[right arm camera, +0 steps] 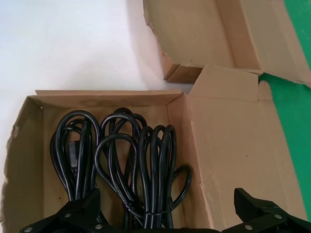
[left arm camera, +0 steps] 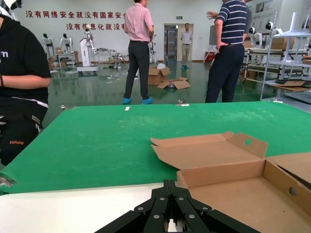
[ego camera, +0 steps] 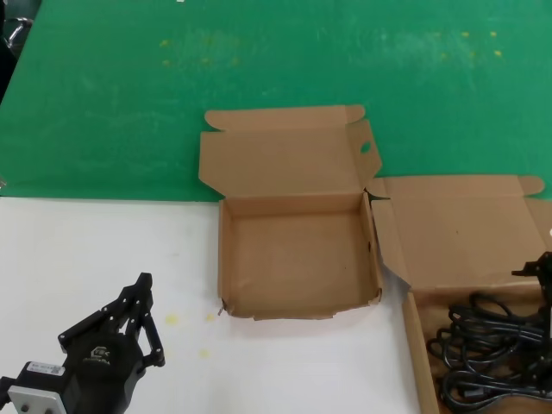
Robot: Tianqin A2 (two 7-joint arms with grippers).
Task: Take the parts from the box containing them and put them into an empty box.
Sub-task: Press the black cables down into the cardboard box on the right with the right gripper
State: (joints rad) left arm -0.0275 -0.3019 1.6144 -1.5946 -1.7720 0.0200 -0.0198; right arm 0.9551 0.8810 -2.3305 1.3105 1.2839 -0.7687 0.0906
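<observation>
I expect the cord to stay in a compact bundle when I lift it, because a thin tie [right arm camera: 158, 213] holds the black power cord's loops [right arm camera: 156, 167] tightly together.
The empty box [ego camera: 297, 259] lies open at the table's middle; its raised lid has a round hole [ego camera: 365, 147] in a side flap. To its right stands the box containing the parts [ego camera: 417, 345], its lid [ego camera: 466, 224] folded back. Several coiled black power cords [ego camera: 492, 345] lie inside it. My right gripper [ego camera: 542, 266] hovers over that box at the frame's right edge. In the right wrist view it [right arm camera: 167, 204] is open, its fingers [right arm camera: 90, 206] spread either side of the cords [right arm camera: 126, 155]. My left gripper [ego camera: 142, 283] is shut above the white table, left of the empty box [left arm camera: 243, 194].
The boxes straddle the line between the white tabletop [ego camera: 86, 259] and a green mat [ego camera: 259, 60] behind. In the left wrist view, people [left arm camera: 138, 48] stand on the floor beyond the table's far edge. The empty box's front corner [ego camera: 222, 308] is ragged.
</observation>
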